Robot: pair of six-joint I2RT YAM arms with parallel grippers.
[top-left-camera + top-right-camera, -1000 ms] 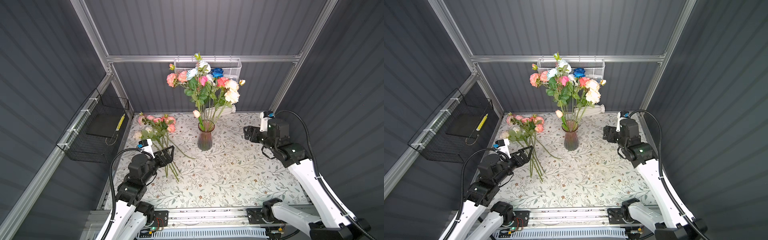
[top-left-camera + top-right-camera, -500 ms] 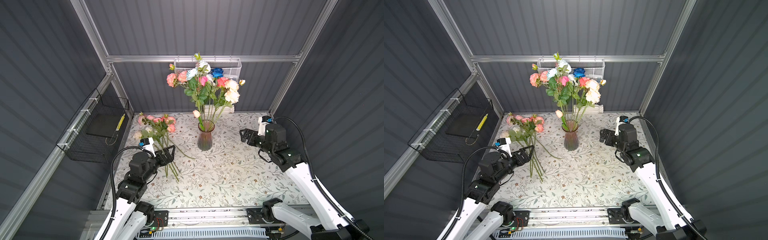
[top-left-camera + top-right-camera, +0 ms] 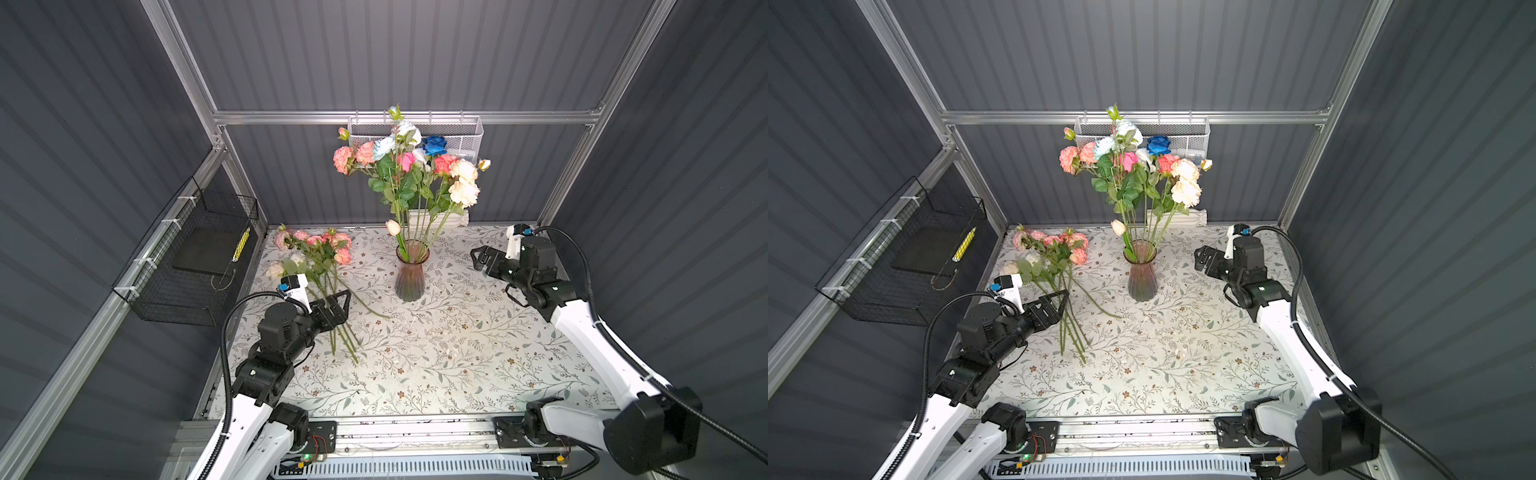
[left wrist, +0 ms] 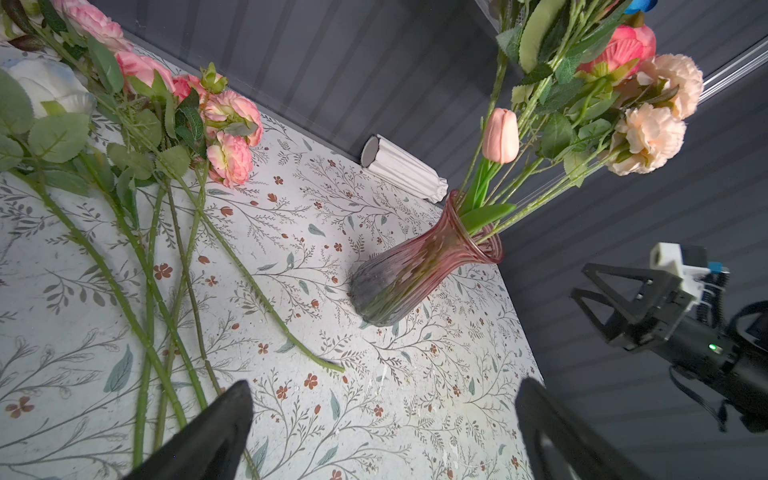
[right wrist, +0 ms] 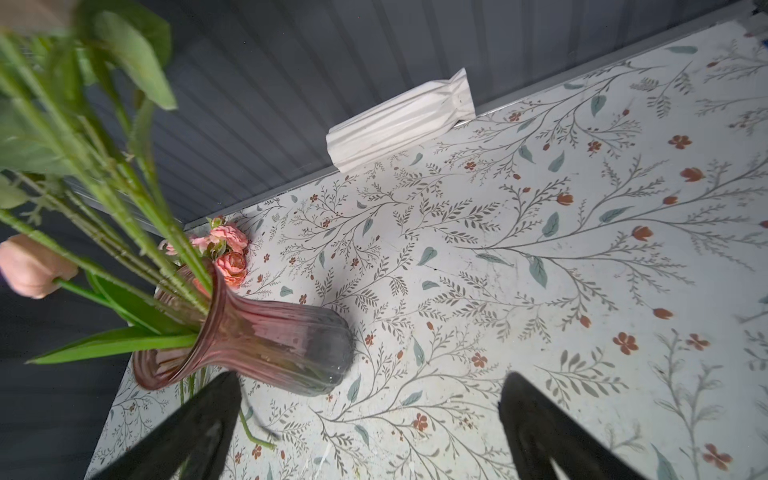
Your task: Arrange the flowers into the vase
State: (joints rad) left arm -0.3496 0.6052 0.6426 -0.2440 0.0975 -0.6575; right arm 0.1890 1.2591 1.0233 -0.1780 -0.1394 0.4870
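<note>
The white ribbed vase's flared end (image 3: 461, 218) faces the robot's open right gripper and the way to it is clear, so the right gripper should keep reaching outward until its fingers straddle the flared end's rim (image 5: 464, 96).
A pink-to-grey ribbed glass vase (image 3: 410, 274) (image 3: 1142, 276) (image 4: 415, 270) (image 5: 257, 340) stands mid-table and holds a tall bunch of flowers (image 3: 411, 166) (image 3: 1133, 166) with pink, peach, white and blue blooms. More flowers (image 3: 320, 257) (image 3: 1054, 257) (image 4: 145, 166), mostly pink, lie on the table to its left. Over their green stems hovers my left gripper (image 3: 338, 307) (image 3: 1059, 305) (image 4: 384, 386), open and empty. My right gripper (image 3: 478, 259) (image 3: 1198, 257) (image 5: 372, 378) hangs open and empty just right of the vase.
A white ribbed vase (image 3: 438, 217) (image 4: 403, 170) (image 5: 399, 124) lies on its side against the back wall. A black wire basket (image 3: 187, 266) hangs on the left wall. A white mesh basket (image 3: 457, 133) hangs on the back wall behind the blooms.
My right gripper has moved left toward the vase. My left gripper has crept a little forward over the lying stems.
</note>
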